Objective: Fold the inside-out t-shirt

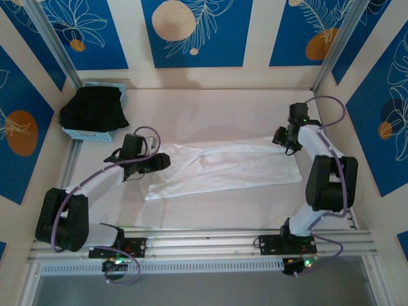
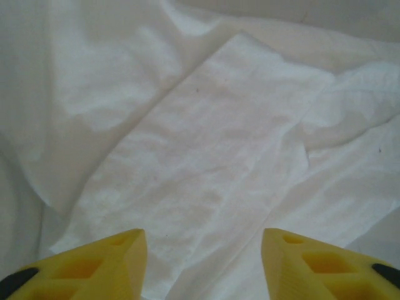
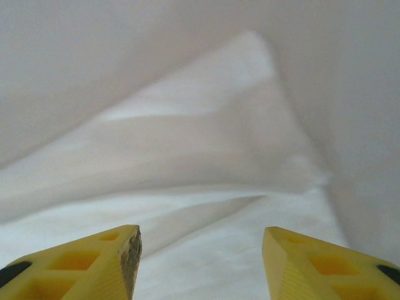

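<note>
A crooked fold is in the t-shirt near my left gripper. My right gripper should leave the t-shirt's far corner and first pinch the rumpled cloth next to that fold.
The white t-shirt lies flat across the middle of the table as a long folded band, left to right. My left gripper hovers at its left end, open, with a folded flap of the t-shirt spread beyond its yellow fingers. My right gripper is at the shirt's far right corner, open, and a pointed corner of the t-shirt lies beyond its yellow fingers. Nothing sits between either pair of jaws.
A light blue basket holding a black garment stands at the back left corner. Metal frame posts rise at the back corners, and an aluminium rail runs along the near edge.
</note>
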Controlling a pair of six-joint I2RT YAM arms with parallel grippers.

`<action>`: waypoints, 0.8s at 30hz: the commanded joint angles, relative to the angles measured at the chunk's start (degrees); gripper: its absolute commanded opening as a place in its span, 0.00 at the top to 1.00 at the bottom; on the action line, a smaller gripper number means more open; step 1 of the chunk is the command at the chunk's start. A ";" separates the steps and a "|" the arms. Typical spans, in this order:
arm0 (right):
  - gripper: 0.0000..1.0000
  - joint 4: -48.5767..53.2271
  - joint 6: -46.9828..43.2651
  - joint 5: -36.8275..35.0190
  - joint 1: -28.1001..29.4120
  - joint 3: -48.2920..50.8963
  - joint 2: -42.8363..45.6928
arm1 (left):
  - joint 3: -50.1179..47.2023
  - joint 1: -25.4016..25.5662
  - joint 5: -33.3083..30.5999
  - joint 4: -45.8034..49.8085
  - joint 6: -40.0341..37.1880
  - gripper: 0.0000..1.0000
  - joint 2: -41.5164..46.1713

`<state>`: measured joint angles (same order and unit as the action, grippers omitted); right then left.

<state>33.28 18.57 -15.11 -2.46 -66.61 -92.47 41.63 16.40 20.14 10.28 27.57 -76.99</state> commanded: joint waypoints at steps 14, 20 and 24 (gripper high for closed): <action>0.45 -4.88 -2.87 9.96 19.24 -7.79 -9.01 | 22.98 5.13 3.77 -5.96 -5.81 0.35 -26.21; 0.45 -4.39 -3.04 7.68 17.53 -4.14 -5.39 | 29.07 8.85 8.12 -3.32 -6.92 0.33 -34.31; 0.45 -3.58 -2.40 7.18 13.45 -2.11 -2.06 | 24.70 12.23 11.11 -2.91 -7.45 0.35 -30.50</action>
<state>28.18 16.21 -7.27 13.74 -69.97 -98.50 68.55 26.35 26.61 6.39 21.89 -110.61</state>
